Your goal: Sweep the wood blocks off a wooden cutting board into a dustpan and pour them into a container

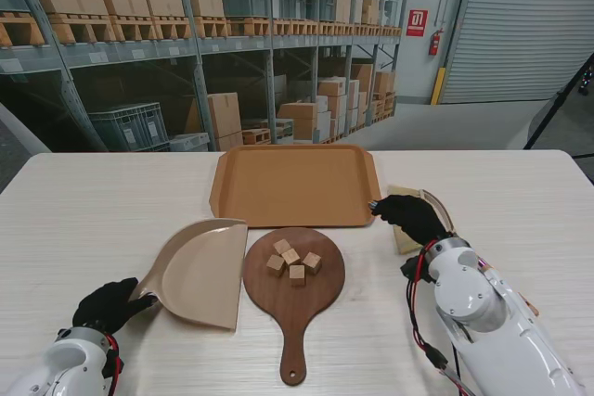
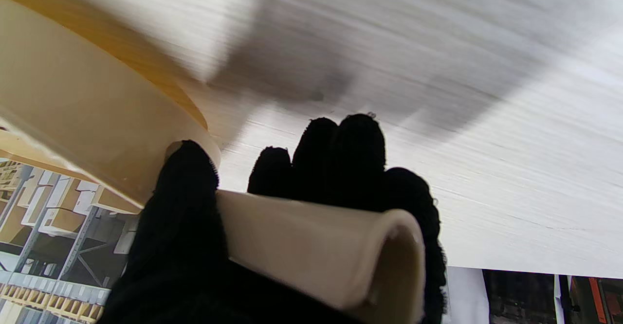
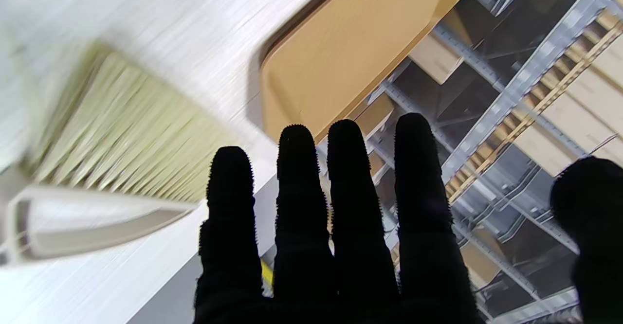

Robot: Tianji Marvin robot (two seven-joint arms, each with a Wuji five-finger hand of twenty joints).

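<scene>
The wood blocks (image 1: 292,257) sit close together within the width of the brush's bristles (image 1: 406,241), so most of them will move into the dustpan together when the robot sweeps, but one will stay outside and need another sweep.
Several small wood blocks (image 1: 295,261) lie on the round dark cutting board (image 1: 320,299), whose handle points toward me. Left of it rests the beige dustpan (image 1: 200,271), mouth facing the board. My left hand (image 1: 113,304) is shut on the dustpan's handle (image 2: 311,246), thumb over it and fingers (image 2: 340,153) curled under. My right hand (image 1: 408,215) hovers open over the brush (image 1: 406,238), which lies right of the board; its bristles (image 3: 126,134) and pale back show in the right wrist view beside my straight fingers (image 3: 340,192). The brown tray (image 1: 295,185) lies beyond the board.
Warehouse shelving with boxes and crates stands beyond the table's far edge. The tray's corner (image 3: 340,56) sits close to my right fingertips. The pale table (image 1: 111,201) stretches out left of the tray.
</scene>
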